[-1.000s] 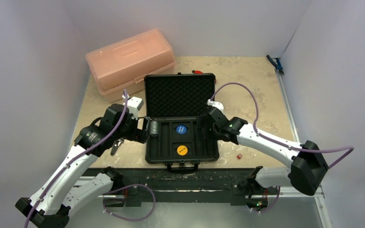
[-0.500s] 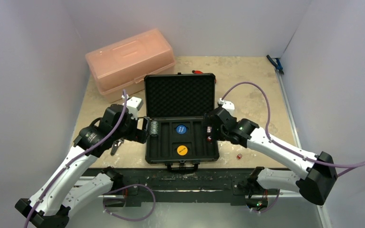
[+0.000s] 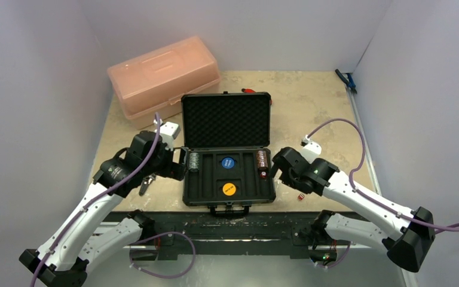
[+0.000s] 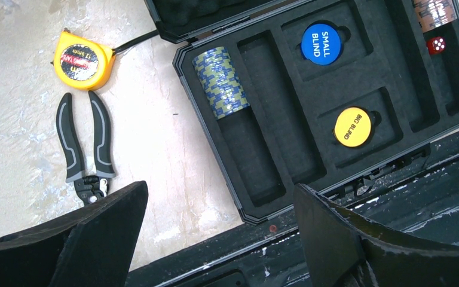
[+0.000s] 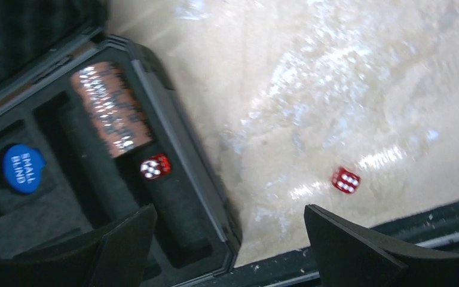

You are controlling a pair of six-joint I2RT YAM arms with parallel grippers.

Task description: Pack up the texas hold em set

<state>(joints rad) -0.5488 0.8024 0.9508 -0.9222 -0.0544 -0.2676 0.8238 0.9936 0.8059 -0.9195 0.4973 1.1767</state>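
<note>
My right gripper, which is open, should keep moving toward the red die (image 3: 301, 197) outside the case until its fingers close around it, since that die lies clear of the case's side (image 3: 274, 186).
The black case (image 3: 189, 195) lies open at the table's middle, its foam lid (image 3: 226, 119) upright. The tray holds a blue and yellow-green chip stack (image 3: 195, 160) in the left slot, a blue disc (image 3: 228, 162), a yellow disc (image 3: 229, 189) and a brown-red chip stack (image 3: 262, 161) in the right slot. A red die (image 5: 155, 167) lies in the tray below that stack. Another red die (image 3: 301, 197) lies on the table right of the case. My left gripper (image 3: 181, 162) is open and empty at the case's left edge. My right gripper (image 3: 277, 169) is open and empty just right of the case.
A pink translucent box (image 3: 164, 75) stands at the back left. A yellow tape measure (image 4: 82, 61) and grey-handled pliers (image 4: 83, 146) lie left of the case. A blue-handled tool (image 3: 346, 79) lies at the back right. A dark metal rail (image 3: 233, 224) runs along the near edge.
My right gripper has drawn back to the right, out of the case, leaving the brown-red chip stack in the right slot. The left arm has not moved.
</note>
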